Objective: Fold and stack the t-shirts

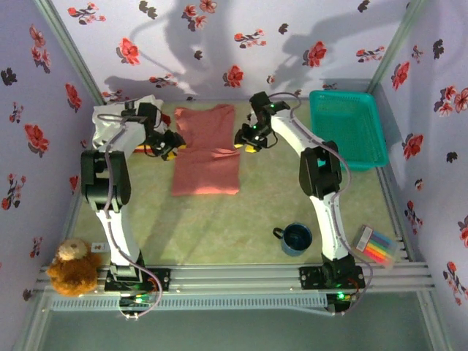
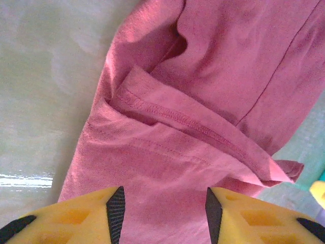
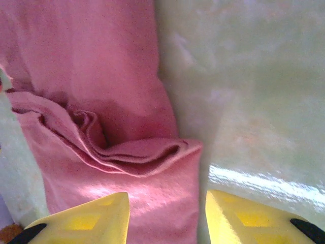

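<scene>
My right gripper should first pinch the folded-up hem's bunched fold and lay it inward, and then take the t-shirt's bottom corner (image 1: 235,191), because the hem lies bunched at the t-shirt's edge (image 3: 175,148).
The large salmon-pink t-shirt (image 1: 207,150) lies on the green table, folded lengthwise into a long strip. My left gripper (image 1: 172,146) is at its left edge, level with the sleeve. In the left wrist view that gripper (image 2: 162,213) is open, and pink cloth (image 2: 203,76) with a stitched sleeve hem lies between the jaws. My right gripper (image 1: 247,141) is at the shirt's right edge. Seen from the right wrist, it (image 3: 167,218) is open over a bunched fold (image 3: 127,152). A white shirt with black marks (image 1: 121,121) is heaped at the back left. Bits of yellow and red shirts show under the white shirt.
A teal mesh basket (image 1: 347,128) stands at the back right. A blue mug (image 1: 295,238) sits near the right arm's base, and a pack of coloured markers (image 1: 378,246) lies further right. A teddy bear (image 1: 73,267) sits at the front left corner. Floral walls close in the table.
</scene>
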### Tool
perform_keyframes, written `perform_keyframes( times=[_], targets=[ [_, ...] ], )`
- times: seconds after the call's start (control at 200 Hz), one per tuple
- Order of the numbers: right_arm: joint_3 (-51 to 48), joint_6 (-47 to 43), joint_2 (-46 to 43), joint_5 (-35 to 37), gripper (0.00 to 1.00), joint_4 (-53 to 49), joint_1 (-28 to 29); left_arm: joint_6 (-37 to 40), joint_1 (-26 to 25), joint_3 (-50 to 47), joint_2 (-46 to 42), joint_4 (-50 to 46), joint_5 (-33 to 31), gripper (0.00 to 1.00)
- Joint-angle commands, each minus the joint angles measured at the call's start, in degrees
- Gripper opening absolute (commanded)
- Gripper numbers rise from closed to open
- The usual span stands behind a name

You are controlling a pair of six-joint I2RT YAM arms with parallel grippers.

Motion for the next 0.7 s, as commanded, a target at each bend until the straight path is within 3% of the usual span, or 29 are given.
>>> perform_keyframes(
  times=[0.0, 0.355, 0.45, 0.605, 0.695],
  targets=[
    [4.05, -1.55, 3.92, -2.34, 0.45, -0.28, 0.19, 2.97, 0.07, 3.35, 1.99, -2.45, -2.28, 0.49],
    [9.25, 1.52, 9.48, -5.48, 0.45, 0.93, 0.79, 3.24, -0.10, 4.84, 3.91, -2.94, -2.05, 0.49],
    [10.29, 1.93, 10.46, -7.14, 0.35, 1.63, 1.23, 3.16, -0.11, 4.38, 4.10, -2.58, -1.91, 0.49],
    [11.39, 2.76, 9.71, -9.19, 0.01, 3.19, 1.92, 3.15, -0.04, 3.87, 3.33, -2.57, -1.78, 0.49],
    [11.39, 3.64, 8.59, -9.55, 0.00, 3.88, 2.19, 3.15, -0.02, 3.82, 2.76, -2.60, -1.85, 0.49]
  ],
)
